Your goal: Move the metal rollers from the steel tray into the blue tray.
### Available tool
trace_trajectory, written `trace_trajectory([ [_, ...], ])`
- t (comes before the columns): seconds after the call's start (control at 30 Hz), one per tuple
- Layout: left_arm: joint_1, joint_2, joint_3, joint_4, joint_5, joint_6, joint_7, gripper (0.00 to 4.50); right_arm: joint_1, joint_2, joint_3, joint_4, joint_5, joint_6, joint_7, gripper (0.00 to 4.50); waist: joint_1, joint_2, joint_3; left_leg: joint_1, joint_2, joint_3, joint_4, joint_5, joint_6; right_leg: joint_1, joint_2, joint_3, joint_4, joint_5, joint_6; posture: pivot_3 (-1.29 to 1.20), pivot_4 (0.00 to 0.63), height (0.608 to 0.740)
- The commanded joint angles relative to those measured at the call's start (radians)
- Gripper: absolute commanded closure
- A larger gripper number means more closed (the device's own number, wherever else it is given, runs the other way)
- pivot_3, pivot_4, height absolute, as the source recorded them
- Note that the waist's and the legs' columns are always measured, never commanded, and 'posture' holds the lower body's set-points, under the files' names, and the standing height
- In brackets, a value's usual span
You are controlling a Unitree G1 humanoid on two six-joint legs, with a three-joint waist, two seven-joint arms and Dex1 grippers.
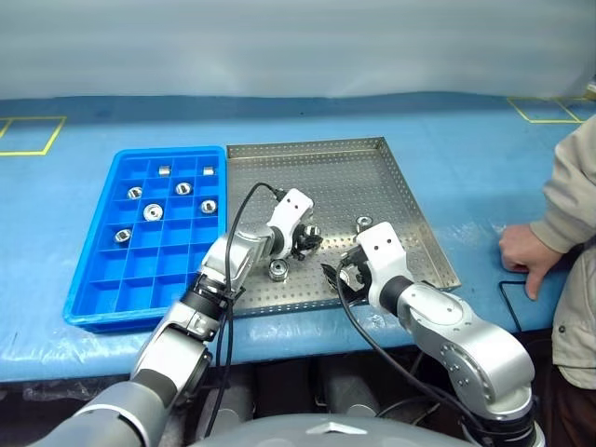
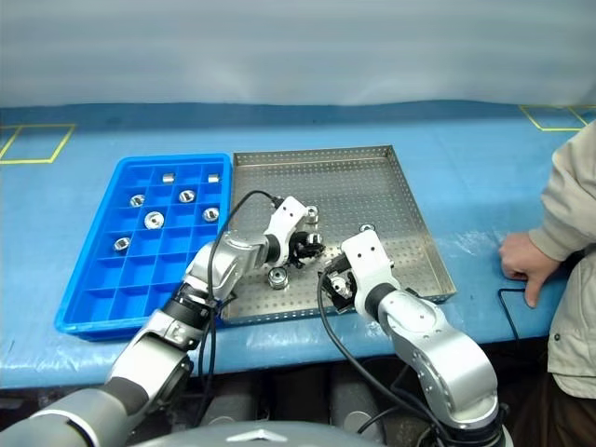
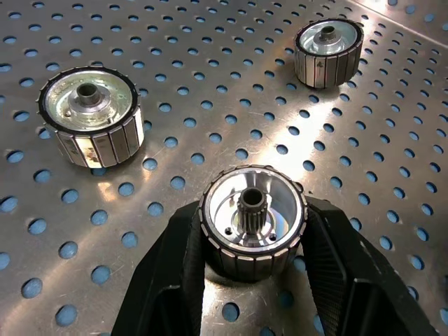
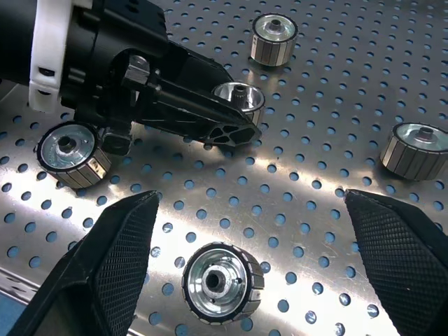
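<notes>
The left gripper's fingers have the metal roller (image 3: 253,222) standing upright, so the robot should go on carrying it until it hangs above an empty near compartment (image 1: 142,264) of the blue tray.
The steel tray (image 1: 358,182) lies mid-table with its perforated floor showing. My left gripper (image 3: 253,213) is down on that floor, shut on a metal roller (image 3: 253,234) that stands upright with a finger on each side. Two more rollers (image 3: 89,115) (image 3: 327,50) stand close ahead of it. My right gripper (image 4: 252,203) hovers open just to the right, fingers wide apart, over another roller (image 4: 222,281) near the tray's front rim. The blue tray (image 1: 140,284) sits against the steel tray's left side, with several rollers (image 1: 153,211) in its far compartments.
A person stands at the right edge of the table, one hand (image 1: 523,258) resting on the blue table cover beside the steel tray. Black cables loop from both wrists over the tray's front rim. The two grippers are close together.
</notes>
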State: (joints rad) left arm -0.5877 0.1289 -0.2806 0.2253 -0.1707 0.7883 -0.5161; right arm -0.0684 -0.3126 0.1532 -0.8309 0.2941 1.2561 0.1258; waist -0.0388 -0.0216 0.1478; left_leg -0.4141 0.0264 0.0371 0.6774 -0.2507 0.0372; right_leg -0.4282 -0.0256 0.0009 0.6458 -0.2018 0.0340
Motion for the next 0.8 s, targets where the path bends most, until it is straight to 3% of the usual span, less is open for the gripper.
trace_trajectory([
  [0.03,0.025,0.007,0.123,-0.164,-0.045,0.061,0.062,2.82,-0.037,0.005,0.021,-0.013,0.002,-0.004,0.005,0.00,0.000,0.000,0.000,0.000,0.000,0.000,0.000,0.000,0.000,0.000,0.000,0.000,0.000,0.000,0.000,-0.05,0.150,0.740],
  [0.37,0.337,0.119,0.372,-0.703,0.037,0.097,0.309,2.82,-0.175,-0.013,0.162,0.128,-0.008,-0.110,0.090,0.00,0.029,0.001,0.001,0.000,0.000,-0.001,0.000,0.000,0.000,0.000,-0.001,-0.001,0.000,0.001,0.001,0.09,0.150,0.740],
  [0.57,0.512,0.171,0.393,-0.868,0.097,0.183,0.384,2.82,-0.221,-0.041,0.241,0.199,-0.013,-0.254,0.197,0.00,0.065,0.000,0.001,0.000,0.000,-0.001,0.000,0.000,0.000,0.001,-0.002,-0.002,-0.001,0.000,-0.001,0.16,0.150,0.740],
  [0.8,0.609,0.105,0.461,-0.937,0.111,0.258,0.472,2.82,-0.228,-0.040,0.266,0.226,-0.004,-0.348,0.289,0.00,0.090,0.000,0.001,0.000,0.000,-0.002,0.000,0.000,0.000,0.002,-0.002,-0.003,-0.001,0.000,-0.001,0.19,0.150,0.740],
])
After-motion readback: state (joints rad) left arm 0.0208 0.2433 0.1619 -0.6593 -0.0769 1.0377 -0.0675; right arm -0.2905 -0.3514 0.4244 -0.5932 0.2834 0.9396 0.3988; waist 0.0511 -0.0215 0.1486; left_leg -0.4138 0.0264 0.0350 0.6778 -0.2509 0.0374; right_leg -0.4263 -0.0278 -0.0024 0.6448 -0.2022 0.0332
